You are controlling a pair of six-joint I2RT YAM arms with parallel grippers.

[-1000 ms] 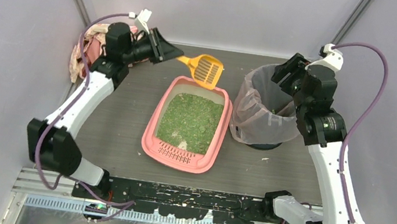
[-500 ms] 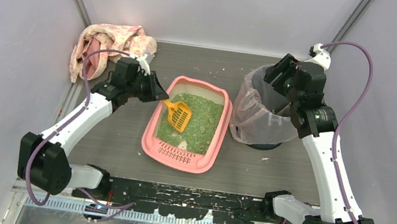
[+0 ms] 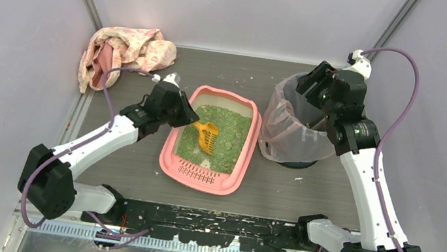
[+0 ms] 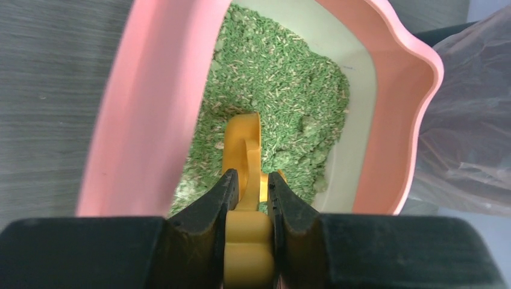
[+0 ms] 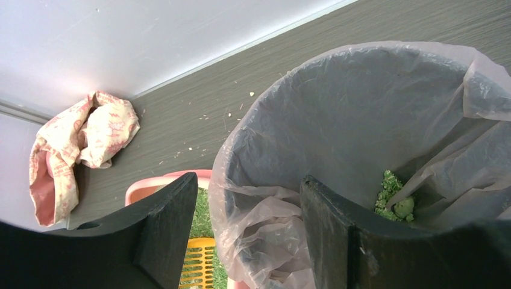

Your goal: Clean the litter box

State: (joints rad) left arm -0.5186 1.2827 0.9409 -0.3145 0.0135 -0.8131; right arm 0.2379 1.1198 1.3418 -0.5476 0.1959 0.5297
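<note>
The yellow scoop's blade (image 3: 208,140) sits steeply in the green granules, so my left gripper should tilt the handle (image 3: 199,124) down, bring the blade level and raise it to sift.
The pink litter box (image 3: 200,175) lies mid-table with green granules (image 3: 223,132) inside. My left gripper (image 3: 190,120) hangs over its left rim, shut on the handle of a yellow slotted scoop (image 3: 208,136) whose blade is dipped into the granules. In the left wrist view the fingers (image 4: 211,211) clamp the scoop handle (image 4: 244,138) above the litter box (image 4: 138,120). My right gripper (image 3: 315,89) stands open over the dark bin (image 3: 287,125). Its jaws (image 5: 248,186) hover above the bag-lined rim, with nothing between them.
A crumpled pink-and-cream cloth (image 3: 123,49) lies at the back left corner. The bin (image 5: 337,120) holds green clumps (image 5: 395,195) at its bottom. Scattered crumbs dot the table behind the box. Grey walls close in on both sides.
My left arm swung the scoop from behind the box forward and down into the granules. The right arm shifted slightly at the bin early on, then held still.
</note>
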